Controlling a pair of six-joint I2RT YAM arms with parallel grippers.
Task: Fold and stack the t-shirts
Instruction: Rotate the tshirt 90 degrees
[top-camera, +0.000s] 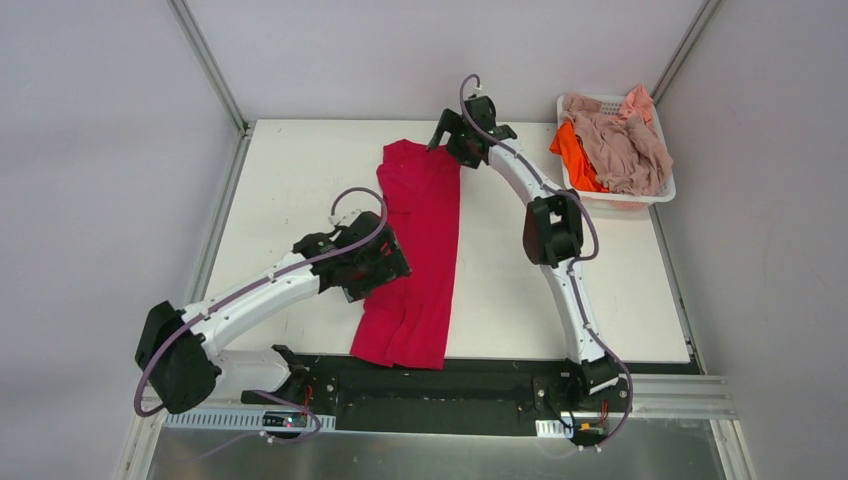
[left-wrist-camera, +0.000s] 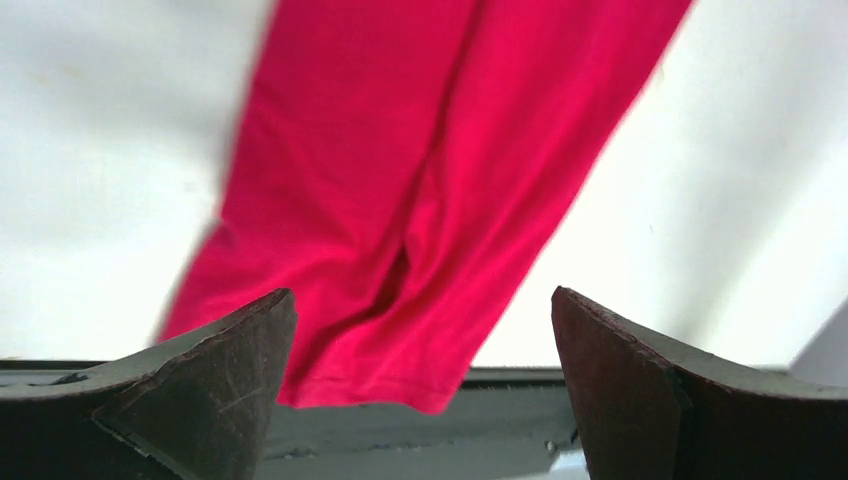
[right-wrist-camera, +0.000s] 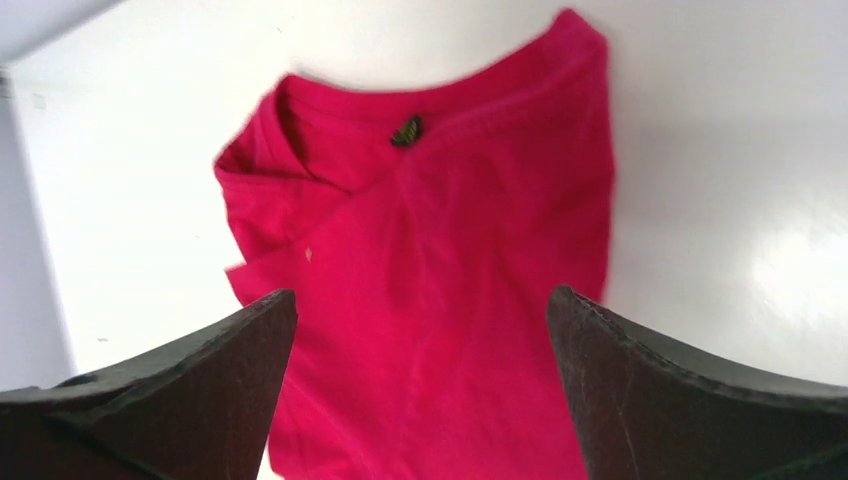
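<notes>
Next, my right gripper pulls the t-shirt's collar end (top-camera: 407, 152) farther away before folding, because the crimson red t-shirt slants and its hem (top-camera: 400, 361) hangs over the table's near edge.
A crimson red t-shirt (top-camera: 418, 240) lies on the white table (top-camera: 290, 190) as a long narrow strip. Its collar end is at the far side and its hem hangs slightly over the near edge. My left gripper (top-camera: 392, 268) hovers open over the strip's left edge near its middle. The left wrist view shows the shirt (left-wrist-camera: 400, 180) under my open left gripper (left-wrist-camera: 420, 292). My right gripper (top-camera: 443, 138) is open above the collar end. The right wrist view shows the collar and label (right-wrist-camera: 407, 130) beyond my open right gripper (right-wrist-camera: 421, 291). An orange shirt (top-camera: 575, 155) and pinkish-beige shirts (top-camera: 622, 145) lie bunched in the basket.
A white plastic basket (top-camera: 662, 190) stands at the table's far right corner. A black rail (top-camera: 450, 385) with the arm bases runs along the near edge. Grey walls and metal frame posts (top-camera: 210, 65) enclose the table.
</notes>
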